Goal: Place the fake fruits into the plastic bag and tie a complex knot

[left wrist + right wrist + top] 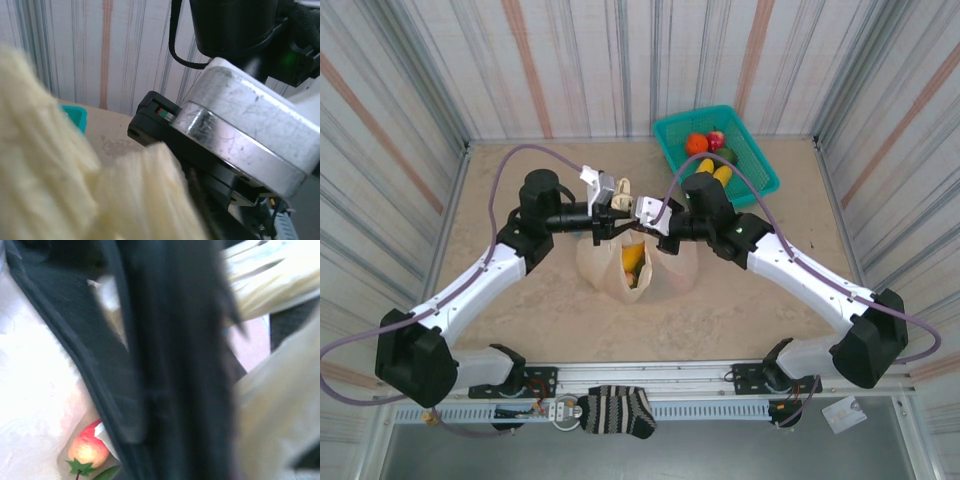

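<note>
The end of the bag's cream handle is sticking out beyond my left gripper's far side (622, 202), so I should back my right gripper off, bring it round behind and pull that end (624, 186) across.
The plastic bag (610, 268) stands at the middle of the table, its mouth open toward the near edge, with yellow and orange fake fruits (633, 262) inside. Both grippers meet just above its top. My left gripper (617, 196) has a cream bunch of bag handle (55, 185) at its tips, and the blurred plastic hides its jaws. My right gripper (650, 216) is shut, and its dark fingers (170, 380) sit against the bag film. I cannot tell whether plastic is pinched. A red-yellow fruit with a green leaf (87, 447) lies below them in the bag.
A teal mesh basket (760, 170) stands at the back right, holding red (716, 139), orange (696, 144), green (726, 156) and yellow (713, 171) fruits. Striped walls close in three sides. A striped sock (616, 411) hangs on the front rail.
</note>
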Available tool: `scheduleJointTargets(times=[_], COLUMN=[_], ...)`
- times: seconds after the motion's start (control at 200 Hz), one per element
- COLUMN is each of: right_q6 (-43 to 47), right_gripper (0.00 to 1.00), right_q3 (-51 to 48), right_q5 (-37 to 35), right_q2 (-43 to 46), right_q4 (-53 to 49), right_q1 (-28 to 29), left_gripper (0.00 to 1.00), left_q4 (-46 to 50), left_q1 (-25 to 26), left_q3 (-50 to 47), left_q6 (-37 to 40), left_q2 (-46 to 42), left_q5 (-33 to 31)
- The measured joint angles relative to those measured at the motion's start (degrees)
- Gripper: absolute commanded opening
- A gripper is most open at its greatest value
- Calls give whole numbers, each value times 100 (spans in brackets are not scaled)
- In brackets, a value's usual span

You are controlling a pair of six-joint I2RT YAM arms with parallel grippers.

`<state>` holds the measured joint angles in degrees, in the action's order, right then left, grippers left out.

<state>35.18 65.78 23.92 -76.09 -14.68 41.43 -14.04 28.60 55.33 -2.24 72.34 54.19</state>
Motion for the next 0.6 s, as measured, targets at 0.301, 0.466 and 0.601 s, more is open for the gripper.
scheduleJointTargets(times=[0.301,0.466,0.601], right_q6=[-125,-411,-999], right_gripper=[25,48,56], right_q3=[-2,-188,-297], right_q5=[39,87,586], right_q2=[2,225,673], right_q4=[70,293,535], right_q1=[-87,-221,-575], left_gripper=[0,0,0], left_q4=[-358,-424,-437], left_q1=[0,0,0], left_q3=[-160,-273,-302], left_q6=[-55,-33,9], left_q2=[13,-24,-24], left_q5=[195,181,168])
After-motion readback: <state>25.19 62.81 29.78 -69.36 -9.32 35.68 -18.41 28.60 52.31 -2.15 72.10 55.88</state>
